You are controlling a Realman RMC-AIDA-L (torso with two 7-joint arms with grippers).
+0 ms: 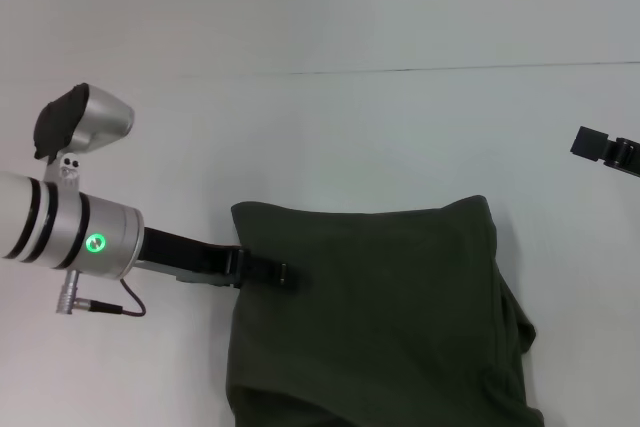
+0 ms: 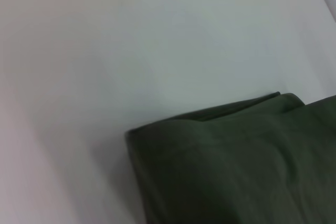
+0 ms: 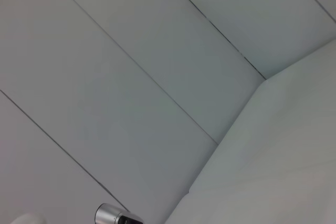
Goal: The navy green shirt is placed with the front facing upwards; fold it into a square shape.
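The shirt's near edge [image 1: 390,421] is too close to me, so I should use my left gripper to pull the shirt by its side edge [image 1: 237,297] toward the wall before the next fold.
The navy green shirt [image 1: 380,317] lies on the white table [image 1: 330,137] at the near middle, folded into a thick, roughly rectangular bundle with a rumpled right side. No lettering shows on it. In the left wrist view one folded corner of the shirt [image 2: 236,166] shows stacked layers. My left gripper [image 1: 268,271] reaches in from the left and sits over the shirt's left edge, low against the cloth. My right gripper [image 1: 603,150] hangs off to the far right, away from the shirt.
The white table's back edge [image 1: 420,70] meets a pale wall. The right wrist view shows only wall panels [image 3: 131,77] and a strip of table [image 3: 283,171], with a small metal part [image 3: 112,215] at its border.
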